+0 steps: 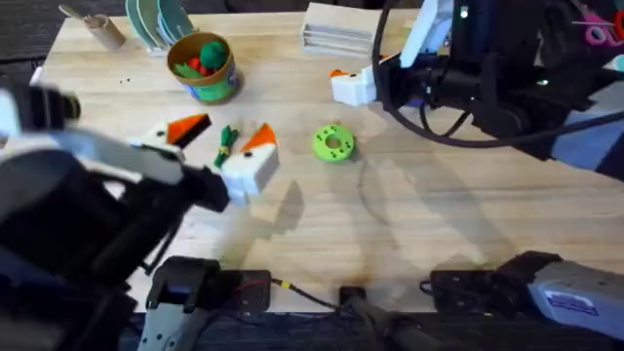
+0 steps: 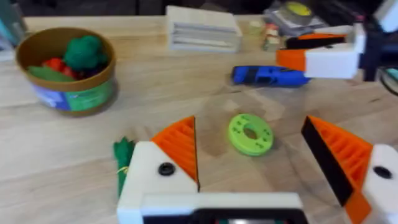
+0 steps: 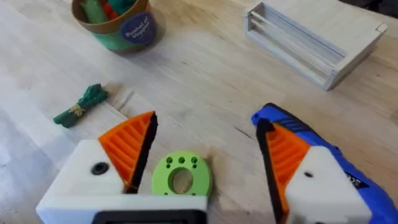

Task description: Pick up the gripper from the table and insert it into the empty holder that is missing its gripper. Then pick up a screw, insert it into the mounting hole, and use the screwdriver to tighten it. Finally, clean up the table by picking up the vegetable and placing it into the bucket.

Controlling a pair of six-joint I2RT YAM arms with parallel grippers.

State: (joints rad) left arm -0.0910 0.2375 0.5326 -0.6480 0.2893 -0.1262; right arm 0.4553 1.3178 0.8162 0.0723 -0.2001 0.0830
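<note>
A yellow tie (image 2: 124,169) is holding the dark-green vegetable (image 1: 226,144) tight around its middle, so its stalks will stay in a bundle and rise together when I lift it.
My left gripper (image 1: 222,136) (image 2: 249,124) hangs open above the table's left middle. The dark-green vegetable (image 1: 226,144) (image 2: 123,158) lies on the wood below it, just beside one finger in the left wrist view. The bucket (image 1: 203,66) (image 2: 65,68) stands behind it with toy vegetables inside. My right gripper (image 1: 353,86) (image 3: 208,124) is open at the back right. Both of its white holder blocks (image 3: 81,174) carry orange wedges. The blue screwdriver (image 2: 270,76) (image 3: 280,121) lies on the table under its one finger. No loose orange gripper or screw is in view.
A lime-green disc with holes (image 1: 333,142) (image 3: 180,177) lies mid-table, between both grippers' fingers in the wrist views. A pale wooden box (image 1: 339,27) sits at the back, plates (image 1: 156,19) and a wooden cup (image 1: 97,29) with utensils at the back left. Cables run along the front edge.
</note>
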